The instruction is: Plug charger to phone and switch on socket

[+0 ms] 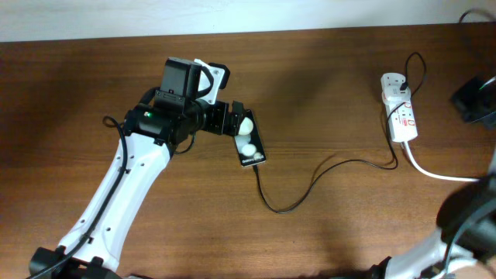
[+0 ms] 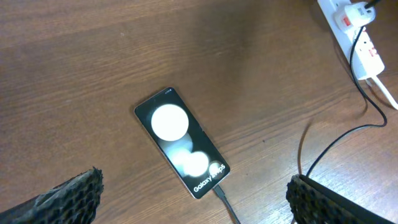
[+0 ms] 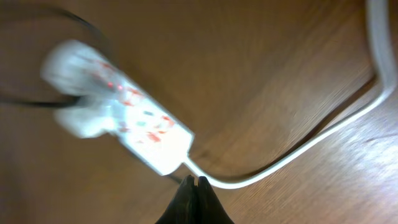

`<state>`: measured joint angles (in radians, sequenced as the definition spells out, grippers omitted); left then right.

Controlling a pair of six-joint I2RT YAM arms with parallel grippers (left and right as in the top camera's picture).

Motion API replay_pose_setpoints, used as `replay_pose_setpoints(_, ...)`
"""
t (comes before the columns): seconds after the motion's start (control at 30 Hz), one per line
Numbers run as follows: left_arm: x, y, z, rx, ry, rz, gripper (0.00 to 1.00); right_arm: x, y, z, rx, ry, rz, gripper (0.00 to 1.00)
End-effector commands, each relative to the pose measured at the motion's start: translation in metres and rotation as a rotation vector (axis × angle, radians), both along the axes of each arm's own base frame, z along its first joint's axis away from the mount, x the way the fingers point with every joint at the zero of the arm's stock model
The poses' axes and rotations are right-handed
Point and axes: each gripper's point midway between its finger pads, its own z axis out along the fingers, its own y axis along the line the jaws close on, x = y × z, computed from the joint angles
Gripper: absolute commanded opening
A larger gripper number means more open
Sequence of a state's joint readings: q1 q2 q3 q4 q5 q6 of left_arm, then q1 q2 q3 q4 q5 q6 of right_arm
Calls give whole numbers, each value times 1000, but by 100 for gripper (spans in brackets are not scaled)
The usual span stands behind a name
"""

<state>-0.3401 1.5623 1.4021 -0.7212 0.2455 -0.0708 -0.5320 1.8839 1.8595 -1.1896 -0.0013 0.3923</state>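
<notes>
I should continue to move my right gripper clear of the socket [image 1: 399,107] until its fingers open, because the charger's plug is in the phone's port [image 1: 255,165] and the screen is glowing.
The phone [image 1: 249,139] lies flat on the wooden table, a black slab with two white round patches and white text; it also shows in the left wrist view [image 2: 181,142]. The charger cable [image 1: 310,184] runs from the phone's lower end in a loop to the socket [image 1: 399,107]; its plug tip [image 2: 219,191] sits at the phone's port. My left gripper [image 2: 193,199] is open, its fingers wide apart above the phone. My right gripper [image 3: 194,182] is shut and empty, up in the air well to the right of the socket [image 3: 121,115], which is blurred in the right wrist view.
The socket's thick white cord [image 3: 298,146] curves off to the right; it also shows in the overhead view [image 1: 434,172]. My right gripper is in the air at the overhead view's right edge. The right arm enters at the bottom right.
</notes>
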Motion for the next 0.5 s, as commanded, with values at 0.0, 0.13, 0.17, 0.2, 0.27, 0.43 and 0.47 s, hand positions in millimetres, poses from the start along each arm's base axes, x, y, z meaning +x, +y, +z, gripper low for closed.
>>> replay_pose_setpoints(0.0,-4,-1,2,4,5,-8,99,-10,46,102,-130,-207,138,4)
replay_pose_setpoints(0.13,-6,0,0,2,19,-1,99,-27,176,161,-117,-373,678,4)
replay_pose_setpoints(0.17,-6,0,0,-11,33,21,99,-35,202,164,-110,-377,777,4)
replay_pose_setpoints(0.2,-6,0,0,-20,41,35,99,-45,227,163,-102,-361,875,4)
replay_pose_setpoints(0.27,-7,0,0,-19,44,35,99,-59,260,156,-71,-324,993,4)
replay_pose_setpoints(0.43,-10,1,-3,-17,64,41,99,-85,333,148,-15,-294,1235,5)
replay_pose_setpoints(0.47,-11,2,-4,-14,70,41,99,-88,342,148,-12,-295,1266,19)
